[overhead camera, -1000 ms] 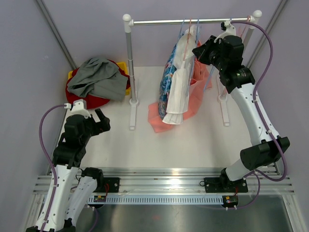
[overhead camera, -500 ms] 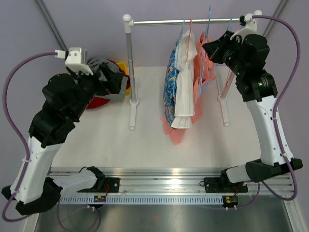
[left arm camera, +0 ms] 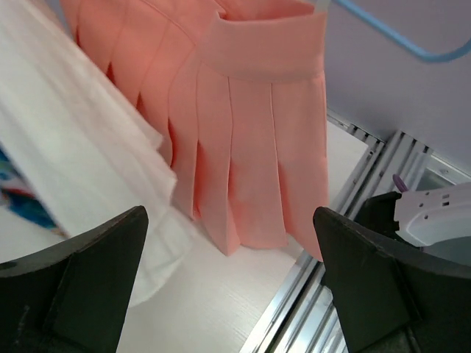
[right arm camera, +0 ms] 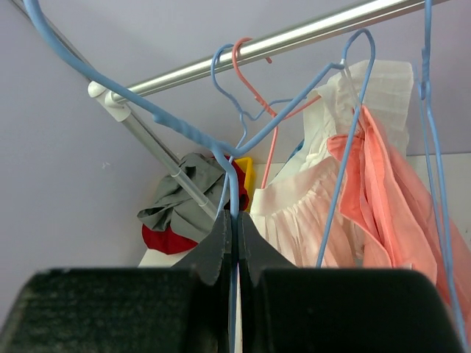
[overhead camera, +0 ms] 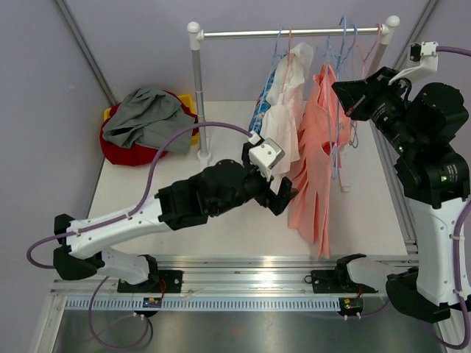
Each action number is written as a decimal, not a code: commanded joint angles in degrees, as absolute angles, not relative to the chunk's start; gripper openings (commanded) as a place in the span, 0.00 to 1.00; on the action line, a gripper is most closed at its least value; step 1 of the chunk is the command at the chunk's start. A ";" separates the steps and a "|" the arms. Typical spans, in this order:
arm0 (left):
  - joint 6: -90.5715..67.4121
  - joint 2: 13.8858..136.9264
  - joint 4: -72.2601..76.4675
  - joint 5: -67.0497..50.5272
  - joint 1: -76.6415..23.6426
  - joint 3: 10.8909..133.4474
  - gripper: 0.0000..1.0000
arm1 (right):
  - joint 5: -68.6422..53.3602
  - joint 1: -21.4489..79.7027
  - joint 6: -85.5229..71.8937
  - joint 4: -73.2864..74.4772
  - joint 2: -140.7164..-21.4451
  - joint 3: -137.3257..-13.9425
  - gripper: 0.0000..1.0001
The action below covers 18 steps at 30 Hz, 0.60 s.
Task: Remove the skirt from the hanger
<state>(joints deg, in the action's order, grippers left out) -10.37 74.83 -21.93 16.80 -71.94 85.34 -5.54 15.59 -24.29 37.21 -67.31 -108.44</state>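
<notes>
The pink pleated skirt [overhead camera: 319,158] will sink into a soft pile when I pull it off the blue hanger, because the pleats [overhead camera: 313,209] hang in limp folds.
The pink pleated skirt [overhead camera: 313,173] hangs from a blue hanger [overhead camera: 335,140], to the right of a white garment [overhead camera: 283,125] on the rail [overhead camera: 294,32]. My right gripper [overhead camera: 346,99] is shut on the blue hanger's wire [right arm camera: 176,125], pinched between its fingertips [right arm camera: 234,243]; the skirt [right arm camera: 397,213] hangs to its left. My left gripper [overhead camera: 283,197] is open and empty, just left of the skirt's lower part. In the left wrist view its open gripper [left arm camera: 232,294] faces the skirt's pleats [left arm camera: 250,132], not touching them.
The rack's left post [overhead camera: 199,95] stands on the table. A heap of grey and red clothes [overhead camera: 147,125] lies in a yellow bin at the back left. Other hangers and a blue patterned garment [overhead camera: 259,118] hang on the rail. The metal frame rail [left arm camera: 346,265] runs along the near edge.
My left arm swung from the left to the middle, its open gripper now by the skirt. My right gripper has drawn the hanger and skirt to the right, apart from the white garment.
</notes>
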 commanded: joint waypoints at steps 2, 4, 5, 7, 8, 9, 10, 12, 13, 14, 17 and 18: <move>-11.69 75.32 -3.27 13.71 -75.23 81.92 0.99 | -7.20 15.91 -24.96 35.41 -65.39 -113.81 0.00; -11.51 77.42 -1.33 13.62 -76.46 81.65 0.99 | -7.73 15.91 -25.75 35.77 -64.78 -114.08 0.00; -11.51 78.13 -0.27 13.10 -76.73 81.91 0.99 | -7.82 15.91 -26.01 35.77 -64.51 -114.00 0.00; -12.13 80.58 2.19 11.43 -76.99 82.61 0.99 | -8.17 15.91 -26.89 35.77 -63.46 -113.65 0.00; -12.48 81.47 3.59 10.82 -77.17 83.49 0.99 | -8.26 15.91 -27.07 35.51 -63.20 -113.21 0.00; -12.92 82.26 4.21 10.29 -77.69 83.84 0.99 | -8.26 15.91 -27.42 35.51 -63.02 -113.03 0.00; -13.09 82.87 5.00 9.67 -77.87 84.37 0.99 | -8.26 16.00 -27.51 35.42 -62.50 -112.94 0.00; -13.97 85.33 6.76 8.18 -78.40 85.86 0.99 | -8.17 15.91 -27.86 35.51 -62.32 -112.68 0.00; -14.24 86.39 6.94 8.26 -78.66 86.57 0.99 | -8.17 16.00 -28.04 35.51 -62.23 -112.59 0.00; -14.41 88.22 7.29 8.26 -78.92 87.18 0.99 | -8.17 15.91 -28.04 35.59 -62.14 -112.67 0.00; -14.15 90.61 7.38 12.11 -80.68 89.21 0.99 | -8.35 16.00 -28.56 35.86 -62.05 -113.81 0.00; -13.80 91.83 7.64 14.57 -80.94 89.56 0.98 | -8.18 15.91 -28.56 36.29 -62.14 -114.17 0.00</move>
<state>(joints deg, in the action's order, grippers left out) -13.34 90.15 2.00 11.03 -79.40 86.02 -7.16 15.59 -27.33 42.70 -63.11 -111.00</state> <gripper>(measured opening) 0.986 0.037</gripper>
